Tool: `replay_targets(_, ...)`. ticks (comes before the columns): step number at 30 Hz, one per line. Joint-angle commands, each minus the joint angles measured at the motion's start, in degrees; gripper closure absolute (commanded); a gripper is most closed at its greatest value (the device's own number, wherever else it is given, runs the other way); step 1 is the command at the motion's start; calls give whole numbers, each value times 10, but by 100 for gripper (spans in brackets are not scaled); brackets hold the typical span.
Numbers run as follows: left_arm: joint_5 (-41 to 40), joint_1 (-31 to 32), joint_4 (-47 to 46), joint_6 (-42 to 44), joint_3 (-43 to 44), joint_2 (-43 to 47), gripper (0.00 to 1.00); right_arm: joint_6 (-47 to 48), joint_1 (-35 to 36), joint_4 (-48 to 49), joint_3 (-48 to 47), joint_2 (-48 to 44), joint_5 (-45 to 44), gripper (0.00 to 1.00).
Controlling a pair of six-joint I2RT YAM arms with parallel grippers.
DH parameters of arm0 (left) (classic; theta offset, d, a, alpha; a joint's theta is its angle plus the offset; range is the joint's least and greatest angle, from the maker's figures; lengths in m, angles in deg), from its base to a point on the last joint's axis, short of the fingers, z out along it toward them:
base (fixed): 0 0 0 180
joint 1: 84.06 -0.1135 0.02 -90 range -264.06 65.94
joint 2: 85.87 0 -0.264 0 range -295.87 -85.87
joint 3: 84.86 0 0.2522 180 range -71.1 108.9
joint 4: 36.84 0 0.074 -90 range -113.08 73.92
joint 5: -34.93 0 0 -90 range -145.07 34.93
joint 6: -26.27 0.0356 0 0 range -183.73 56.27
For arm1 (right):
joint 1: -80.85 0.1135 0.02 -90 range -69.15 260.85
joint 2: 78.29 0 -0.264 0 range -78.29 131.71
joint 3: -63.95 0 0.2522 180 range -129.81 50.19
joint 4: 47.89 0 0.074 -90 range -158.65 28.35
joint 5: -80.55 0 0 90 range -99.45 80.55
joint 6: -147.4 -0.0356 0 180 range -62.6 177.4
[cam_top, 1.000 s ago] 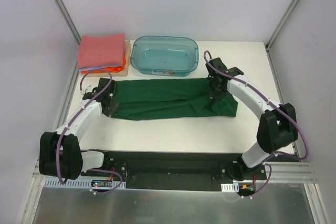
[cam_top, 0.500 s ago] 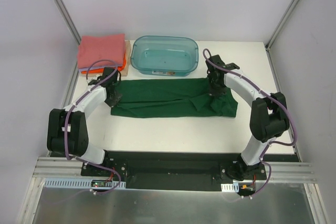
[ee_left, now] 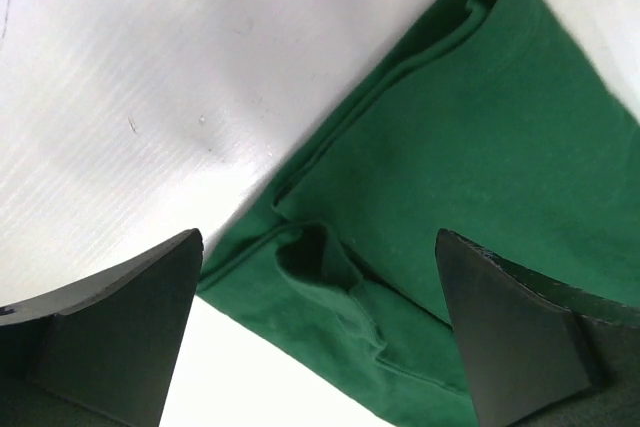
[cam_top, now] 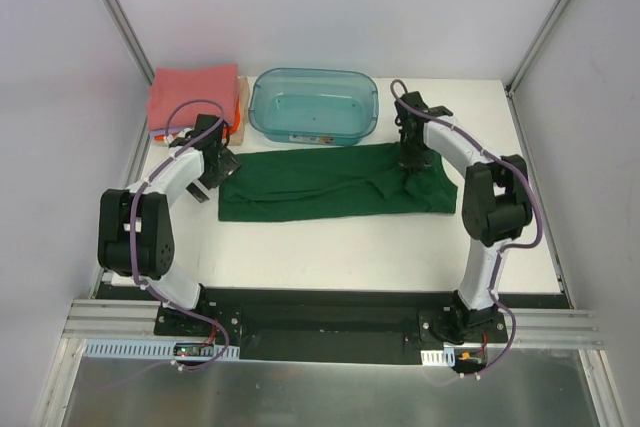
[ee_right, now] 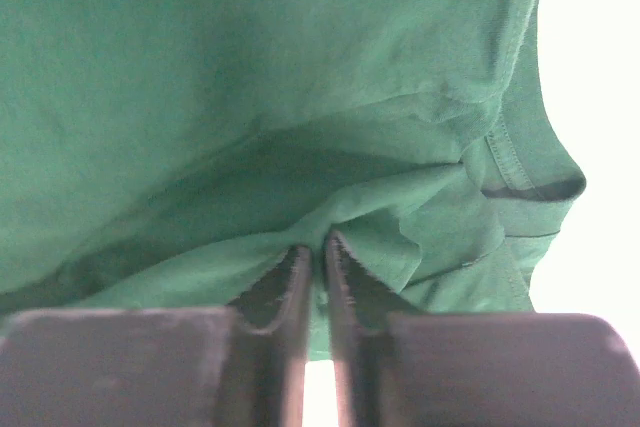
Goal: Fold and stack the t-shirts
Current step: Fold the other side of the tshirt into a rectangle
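The green t-shirt's back edge is close up against the teal bin, so next my left gripper pulls the shirt's end toward the arm bases before the folding.
A dark green t-shirt lies folded into a long strip across the middle of the table. My left gripper hovers over its left end with the jaws wide open and nothing between them; the left wrist view shows that gripper above the shirt's folded corner. My right gripper is at the strip's right end, near its back edge. In the right wrist view it is shut on a pinch of green cloth. Folded t-shirts are stacked at the back left, salmon-pink over orange.
A translucent teal bin stands at the back centre, just behind the green shirt and close to both grippers. Frame posts and white walls close in the left, right and back sides. Bare white tabletop lies between the shirt and the arm bases.
Both grippers moved toward the back of the table with the shirt's edge, leaving a narrower strip. The left gripper has opened and let go of the shirt's left end.
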Motion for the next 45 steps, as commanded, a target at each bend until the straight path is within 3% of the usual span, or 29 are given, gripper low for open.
replay_targets(1, -16, -9, 10, 21, 22, 40, 1, 4, -39, 23, -80, 40, -32, 81)
replay_targets(4, 22, -8, 5, 24, 1, 87, 1, 25, -57, 12, -100, 46, -9, 27)
replay_targets(5, 42, -8, 0, 34, -6, 99, 1, 30, -58, 11, -96, 38, -8, 2)
replay_targets(9, 139, -7, -14, 74, -35, 125, 1, 48, -56, 54, -14, -48, 6, 4)
replay_targets(11, 216, -1, -39, 78, -57, 130, 1, 47, -57, 91, 66, -106, 53, 4)
replay_targets(13, 273, 21, -79, 87, -79, 128, 1, 36, -57, 130, 141, -170, 156, 4)
replay_targets(16, 304, 69, -100, 104, -72, 100, 1, 27, -47, 200, 241, -236, 237, 4)
replay_targets(19, 319, 83, -114, 105, -61, 56, 1, 33, -38, 237, 277, -250, 262, 4)
replay_targets(27, 243, 77, -117, 118, -12, -28, 1, 51, -39, 231, 186, -119, 241, 4)
replay_targets(36, 207, -23, -115, 119, 21, -87, 1, 58, -57, 271, 32, 24, 219, 4)
replay_targets(39, 198, -46, -113, 119, 29, -89, 1, 57, -59, 338, 7, 39, 216, 4)
replay_targets(45, 197, -53, -108, 118, 10, -45, 1, 65, -60, 361, -8, 3, 242, 4)
